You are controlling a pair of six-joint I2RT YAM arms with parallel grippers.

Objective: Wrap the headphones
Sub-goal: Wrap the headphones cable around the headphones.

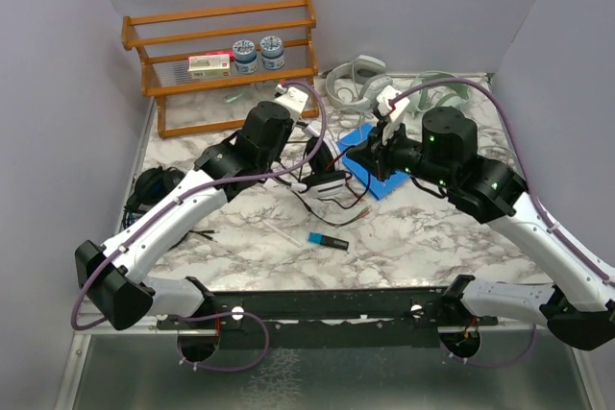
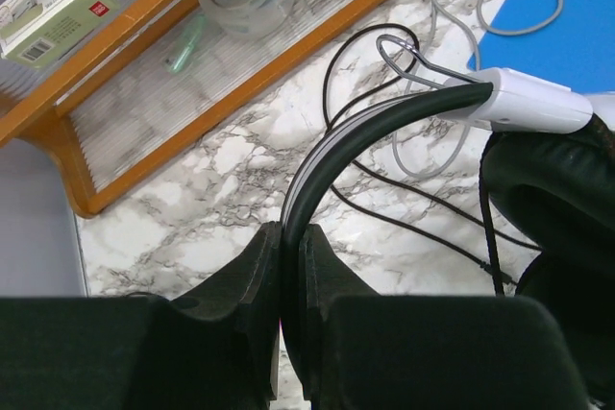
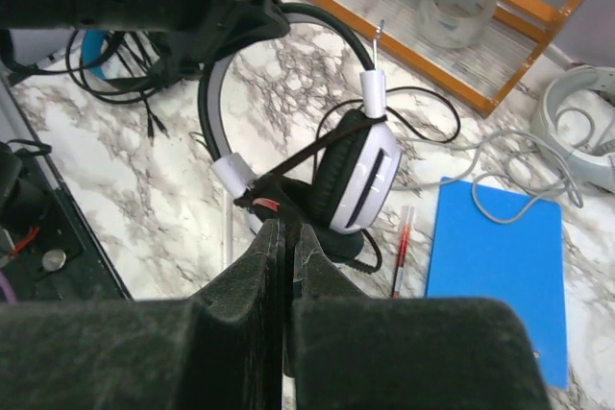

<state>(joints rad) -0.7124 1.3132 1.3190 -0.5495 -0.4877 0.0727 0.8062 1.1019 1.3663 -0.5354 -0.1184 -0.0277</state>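
The black cable crosses the ear cups, so my right gripper should keep pulling its middle stretch past the white ear cup until the cable winds around, then release.
The white-and-black headphones are held up over the middle of the marble table. My left gripper is shut on their black headband, seen from above at the left gripper. My right gripper sits just to the right of the ear cups, shut on the thin black cable that runs across them. More of the cable loops loosely on the table. A pale grey-white pair lies at the back. An all-black pair lies at the left edge.
A wooden rack with jars and a box stands at the back left, a tape roll on its base. A blue pad lies under the right gripper, with a red pen beside it. A small blue stick lies nearer the front.
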